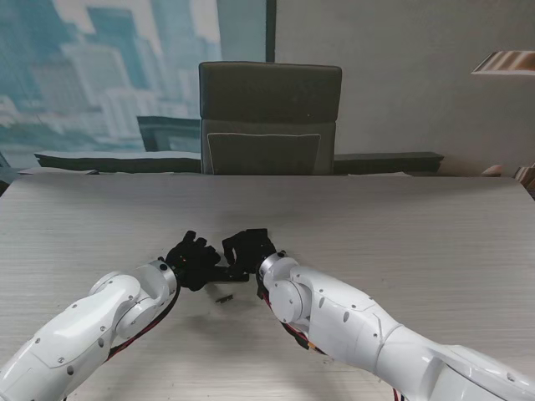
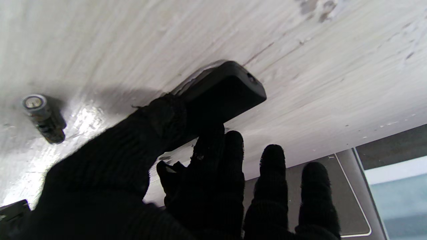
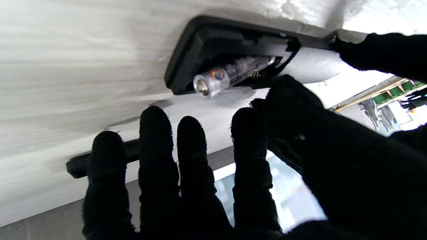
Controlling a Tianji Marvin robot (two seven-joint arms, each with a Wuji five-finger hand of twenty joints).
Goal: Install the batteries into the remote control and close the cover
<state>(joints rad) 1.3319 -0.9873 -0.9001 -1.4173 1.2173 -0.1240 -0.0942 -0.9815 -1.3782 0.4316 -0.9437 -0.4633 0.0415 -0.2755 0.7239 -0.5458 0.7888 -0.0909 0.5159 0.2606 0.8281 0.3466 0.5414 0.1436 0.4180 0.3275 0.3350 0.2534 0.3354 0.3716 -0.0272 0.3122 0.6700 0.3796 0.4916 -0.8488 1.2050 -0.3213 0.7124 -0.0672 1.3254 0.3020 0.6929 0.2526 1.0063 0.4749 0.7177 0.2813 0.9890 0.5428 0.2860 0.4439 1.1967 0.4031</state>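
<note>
The silver battery's raised end (image 3: 204,86) juts out of the bay, so the battery (image 3: 236,75) will shift slightly and stay tilted when I push it.
The black remote (image 3: 200,43) lies on the table between my two gloved hands, its battery bay facing up and uncovered. One silver battery (image 3: 227,75) sits tilted in the bay, one end raised. My left hand (image 1: 192,259) pinches the remote's (image 2: 230,86) other end between thumb and forefinger. My right hand (image 1: 248,248) hovers over the bay with fingers spread, its thumb tip (image 3: 287,96) at the bay's edge beside the battery. A second battery (image 2: 43,118) lies loose on the table, seen as a small dark thing (image 1: 223,298) nearer to me than the hands.
A flat black piece (image 3: 76,163), maybe the cover, lies past my right fingers. Another black edge (image 2: 13,210) shows by my left palm. An office chair (image 1: 269,117) stands behind the table's far edge. Pale wood table (image 1: 401,234) spreads around both hands.
</note>
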